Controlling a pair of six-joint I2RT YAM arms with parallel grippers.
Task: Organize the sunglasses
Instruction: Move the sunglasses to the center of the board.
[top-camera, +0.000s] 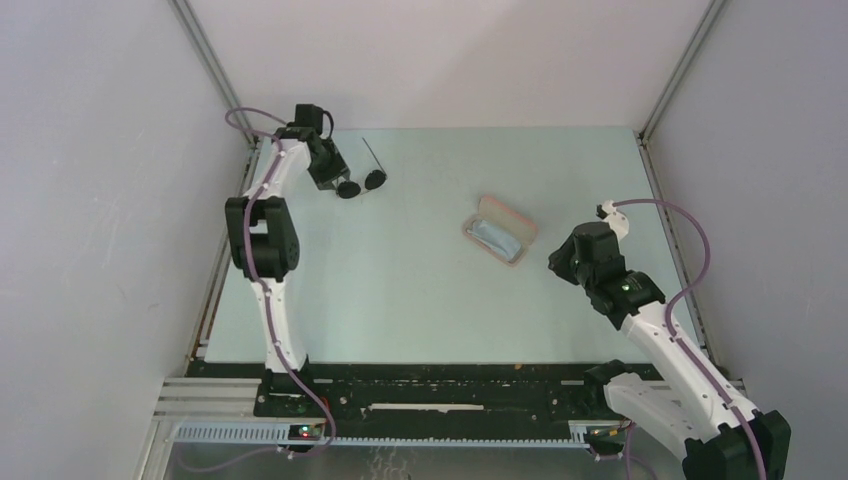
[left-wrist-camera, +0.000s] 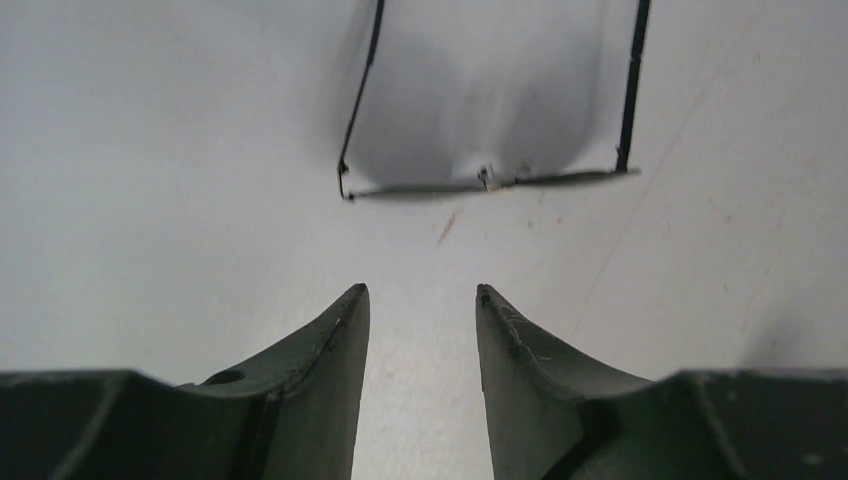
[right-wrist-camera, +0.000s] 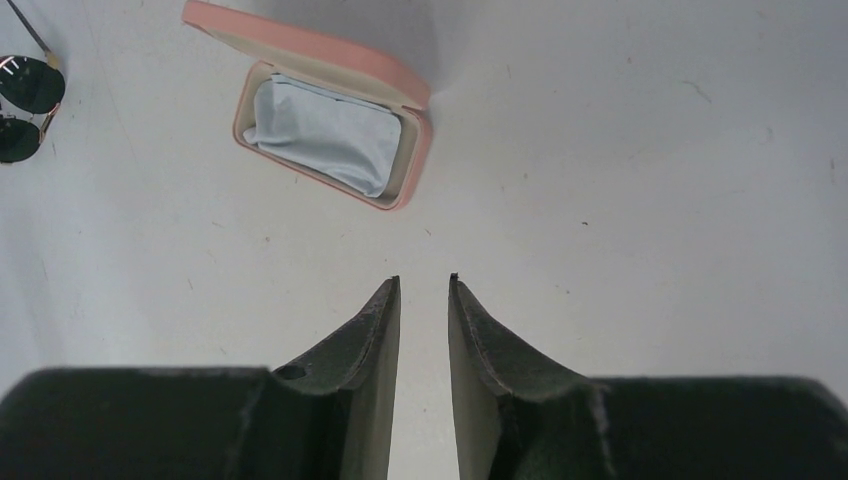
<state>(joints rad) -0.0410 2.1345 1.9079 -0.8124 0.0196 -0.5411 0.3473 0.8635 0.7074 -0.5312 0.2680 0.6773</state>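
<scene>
Next, I take a wire arm (left-wrist-camera: 364, 85) with my left gripper and pull the sunglasses (top-camera: 362, 184) toward the pink case, because the sunglasses are far from my right gripper and the case.
The sunglasses (top-camera: 361, 183) lie at the far left of the table, two dark round lenses with thin wire arms spread open. In the left wrist view they show edge-on (left-wrist-camera: 480, 181), just ahead of the fingertips. My left gripper (top-camera: 332, 177) (left-wrist-camera: 422, 292) is open and empty, close behind the sunglasses and not touching them. My right gripper (top-camera: 556, 262) (right-wrist-camera: 424, 280) is narrowly open and empty, a short way right of the pink case. The sunglasses also show at the top left edge of the right wrist view (right-wrist-camera: 25, 100).
The pink oblong case (top-camera: 500, 228) (right-wrist-camera: 405, 85) lies open at mid-table with a light blue cloth (top-camera: 497, 238) (right-wrist-camera: 325, 135) inside. Grey walls with metal rails close in the table on the left, right and back.
</scene>
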